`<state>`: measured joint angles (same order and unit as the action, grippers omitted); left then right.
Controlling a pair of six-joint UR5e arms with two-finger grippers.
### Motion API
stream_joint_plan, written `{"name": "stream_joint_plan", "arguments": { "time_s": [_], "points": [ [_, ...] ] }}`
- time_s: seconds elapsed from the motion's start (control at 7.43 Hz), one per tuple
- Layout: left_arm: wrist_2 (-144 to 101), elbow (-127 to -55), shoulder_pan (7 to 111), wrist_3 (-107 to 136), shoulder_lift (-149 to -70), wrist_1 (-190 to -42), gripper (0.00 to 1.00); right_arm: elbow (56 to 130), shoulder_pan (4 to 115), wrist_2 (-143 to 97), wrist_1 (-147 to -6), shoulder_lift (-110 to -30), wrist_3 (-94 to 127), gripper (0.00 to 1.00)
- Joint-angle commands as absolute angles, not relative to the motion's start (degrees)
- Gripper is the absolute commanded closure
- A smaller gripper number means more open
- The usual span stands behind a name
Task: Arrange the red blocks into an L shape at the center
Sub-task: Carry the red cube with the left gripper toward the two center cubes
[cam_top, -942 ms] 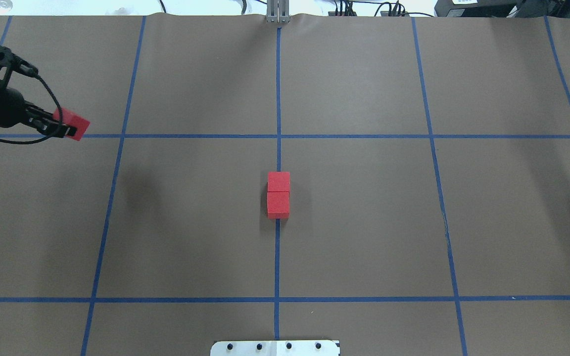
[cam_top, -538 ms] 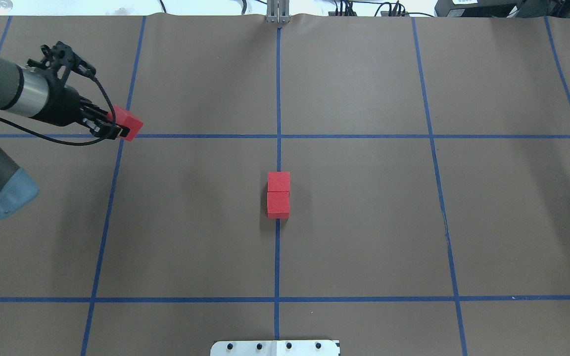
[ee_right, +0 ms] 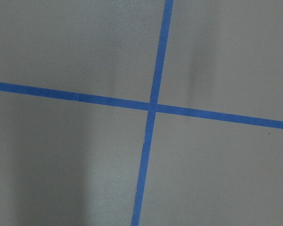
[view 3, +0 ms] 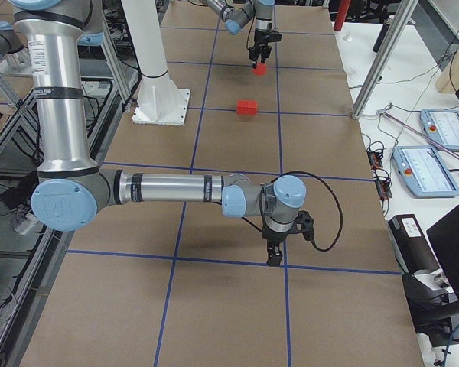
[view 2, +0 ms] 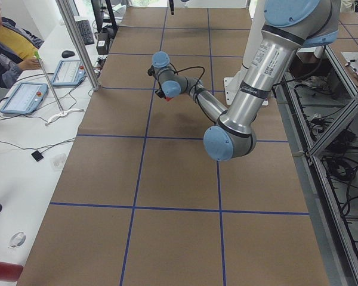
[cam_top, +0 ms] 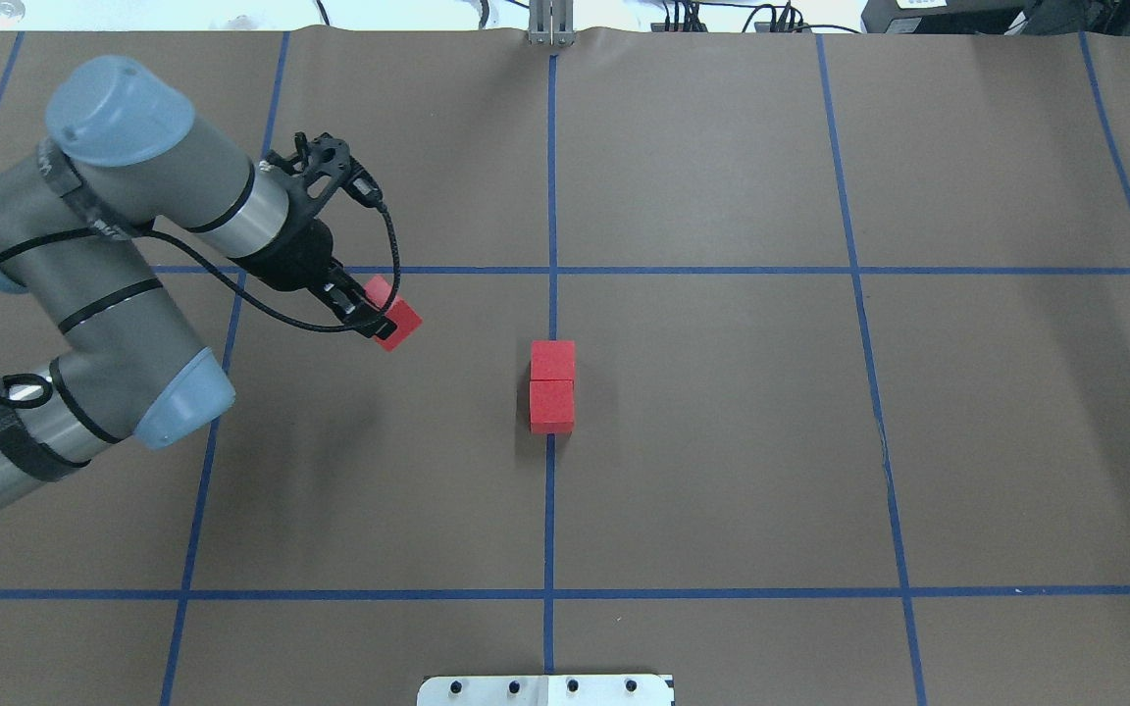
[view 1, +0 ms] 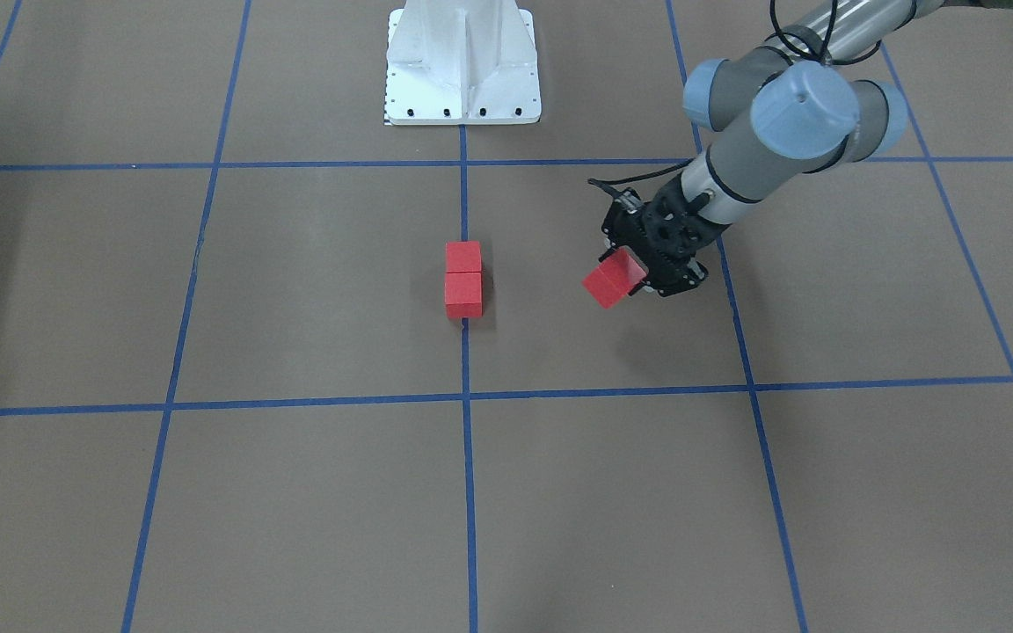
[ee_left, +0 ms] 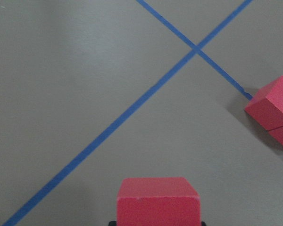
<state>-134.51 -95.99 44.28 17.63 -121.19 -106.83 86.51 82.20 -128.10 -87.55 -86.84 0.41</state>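
The red block in my left gripper [view 1: 614,279] is at a slant to the pair of red blocks. Next, I turn it square and move it next to the block farther from the base plate [view 1: 463,295].
Two red blocks [cam_top: 552,360] [cam_top: 552,406] lie touching end to end on the blue centre line, also in the front-facing view [view 1: 462,280]. My left gripper [cam_top: 384,319] is shut on the third red block [cam_top: 396,317], held above the table to the left of the pair with a clear gap. The left wrist view shows the held block [ee_left: 158,200] at the bottom and the pair [ee_left: 273,106] at the right edge. My right gripper [view 3: 274,256] shows in the exterior right view, low over a tape crossing, and its tip shows at the top edge of the left view.
Blue tape lines [cam_top: 552,196] divide the brown table into large squares. The white robot base plate [view 1: 462,61] sits at the robot's edge of the table. An operator [view 2: 6,42] sits at a side table with tablets [view 2: 24,95].
My left arm has swung to the right with the red block, from the table's left edge towards the two blocks at the centre. The pair has not moved.
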Motion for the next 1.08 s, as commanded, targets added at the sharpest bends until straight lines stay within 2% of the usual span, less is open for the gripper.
{"name": "stream_joint_plan", "arguments": {
  "time_s": [0.0, 0.4, 0.67, 0.94],
  "points": [
    [-138.0, -95.1, 43.9, 13.7, -126.3, -101.2, 1.0, 87.1, 85.4, -128.2, -87.4, -87.8, -0.4, 0.0],
    [-134.5, -90.5, 44.0, -13.3, -127.0, -101.1, 1.0, 87.2, 88.2, -127.4, -86.7, -88.5, -13.0, 0.0],
    [-124.2, -90.2, 40.5, -15.8, -127.8, -101.3, 1.0, 87.2, 88.4, -127.7, -86.7, -90.5, -15.1, 0.0],
    [-121.0, -86.8, 37.2, -15.6, -131.7, -101.1, 1.0, 87.0, 88.4, -127.8, -85.3, -91.4, -14.7, 0.0]
  ]
}}
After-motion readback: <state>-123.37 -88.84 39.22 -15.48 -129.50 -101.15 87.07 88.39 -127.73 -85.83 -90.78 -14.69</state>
